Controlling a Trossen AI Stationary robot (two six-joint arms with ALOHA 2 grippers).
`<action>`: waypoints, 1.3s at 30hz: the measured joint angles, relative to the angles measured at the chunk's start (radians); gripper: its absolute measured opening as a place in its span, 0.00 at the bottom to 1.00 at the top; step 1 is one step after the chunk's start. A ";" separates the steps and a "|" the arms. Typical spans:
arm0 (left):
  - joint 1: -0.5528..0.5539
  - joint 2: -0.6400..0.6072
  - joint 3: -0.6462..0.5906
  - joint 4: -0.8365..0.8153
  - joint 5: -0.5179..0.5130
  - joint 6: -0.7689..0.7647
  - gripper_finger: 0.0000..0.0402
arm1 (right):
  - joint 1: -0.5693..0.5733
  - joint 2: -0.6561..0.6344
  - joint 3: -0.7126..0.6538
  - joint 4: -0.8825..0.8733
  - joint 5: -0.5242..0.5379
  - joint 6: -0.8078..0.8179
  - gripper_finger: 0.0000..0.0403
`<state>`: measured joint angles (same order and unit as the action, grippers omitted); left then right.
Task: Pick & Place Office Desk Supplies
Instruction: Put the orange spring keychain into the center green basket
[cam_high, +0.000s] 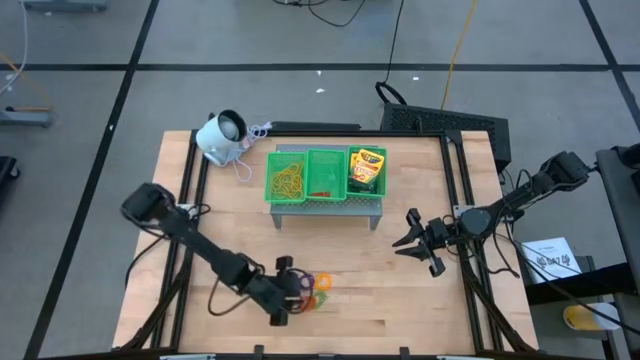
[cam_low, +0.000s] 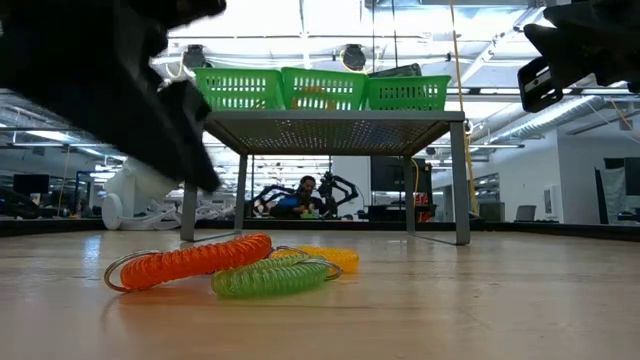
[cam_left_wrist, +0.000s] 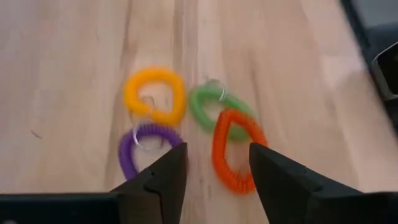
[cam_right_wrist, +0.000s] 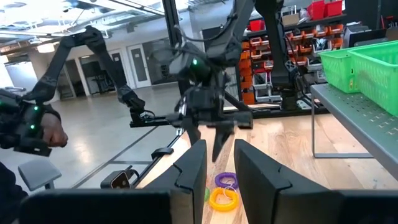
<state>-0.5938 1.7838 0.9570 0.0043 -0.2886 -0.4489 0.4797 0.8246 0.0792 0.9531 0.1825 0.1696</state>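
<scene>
The orange ring (cam_left_wrist: 219, 154) lies over the green ring's edge (cam_left_wrist: 222, 126), so the orange ring should come free and leave the green ring lying when I lift it.
Several coil rings lie flat on the wooden table near its near edge: orange (cam_left_wrist: 233, 152), green (cam_left_wrist: 214, 104), yellow (cam_left_wrist: 155, 93) and purple (cam_left_wrist: 138, 148). They show in the high view as a cluster of rings (cam_high: 316, 290). My left gripper (cam_left_wrist: 214, 165) hovers open just above them, its fingers on either side of the orange ring's near end, touching nothing. The green tray (cam_high: 325, 160) sits on a grey stand. It holds rubber bands (cam_high: 288, 180) in its left part and one crayon box (cam_high: 367, 170) in its right part. My right gripper (cam_high: 408, 237) waits nearly closed to the stand's right.
A white round-headed device (cam_high: 222, 135) with a cord lies at the table's far left corner. The grey stand (cam_high: 330, 208) under the tray has legs reaching the table. Bare wood stretches between the rings and the stand. A small red item (cam_high: 320, 192) lies in the tray's middle part.
</scene>
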 joint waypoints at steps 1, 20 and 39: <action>0.001 0.016 0.000 0.010 0.000 -0.007 0.46 | 0.000 0.000 0.000 0.000 0.000 0.000 0.18; 0.025 0.197 0.001 0.214 0.014 -0.001 0.46 | 0.000 0.000 0.000 -0.002 0.004 0.000 0.18; 0.024 0.124 -0.003 0.153 0.080 0.021 0.07 | 0.000 0.000 0.000 -0.006 0.005 -0.002 0.17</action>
<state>-0.5694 1.9075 0.9543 0.1569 -0.2086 -0.4274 0.4793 0.8249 0.0788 0.9473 0.1871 0.1678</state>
